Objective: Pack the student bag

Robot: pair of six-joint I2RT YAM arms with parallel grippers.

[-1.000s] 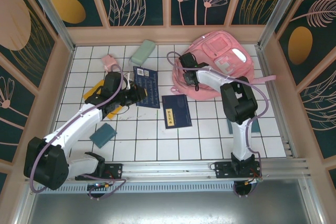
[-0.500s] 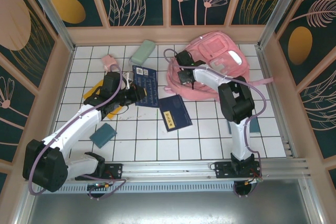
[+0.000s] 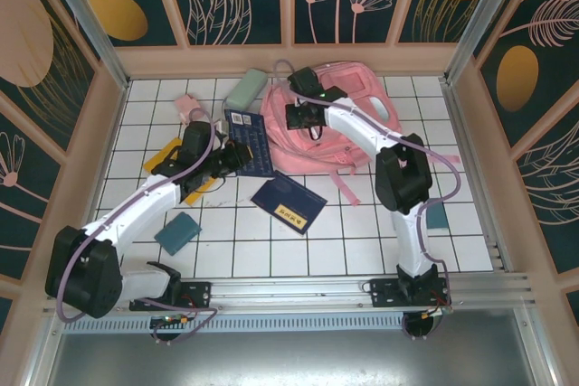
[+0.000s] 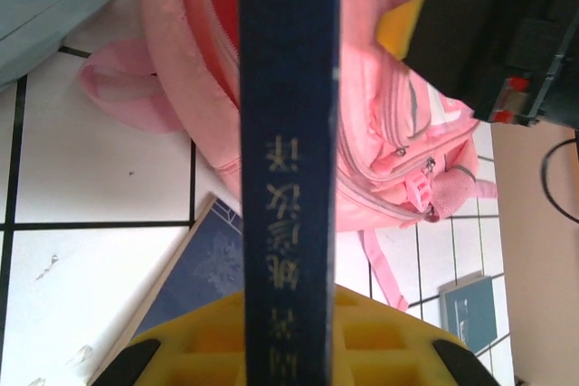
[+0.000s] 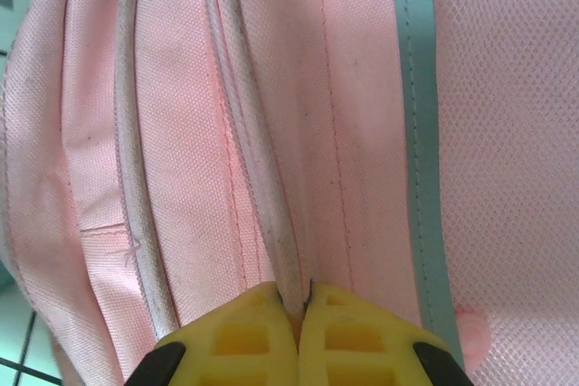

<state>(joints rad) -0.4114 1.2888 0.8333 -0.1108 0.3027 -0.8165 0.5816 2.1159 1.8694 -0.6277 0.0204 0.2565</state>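
Observation:
I keep moving my left gripper on into the bag and let go of the book inside, as the held book's spine (image 4: 289, 178) is lined up with the pink bag's opening.
The pink student bag (image 3: 362, 124) lies at the back of the tiled floor, right of centre. My right gripper (image 3: 300, 116) is at its left edge. In the right wrist view its yellow fingers (image 5: 244, 332) are shut on a pale piped seam of the bag (image 5: 181, 133). My left gripper (image 3: 233, 159) is shut on a dark blue book (image 3: 251, 144) just left of the bag. In the left wrist view that book's spine (image 4: 289, 133) stands upright between the jaws of the left gripper (image 4: 289, 318), with the bag (image 4: 398, 142) behind it.
A second dark blue book (image 3: 289, 205) lies in front of the bag. A pale green case (image 3: 245, 89) and a small pink box (image 3: 188, 108) sit at the back left. A teal book (image 3: 177, 232) lies front left, another teal item (image 3: 437, 214) at the right. Wooden walls ring the floor.
My right gripper has shut on the bag's edge and dragged the bag to the left. The loose dark blue book slid forward and turned. The left arm has hardly moved.

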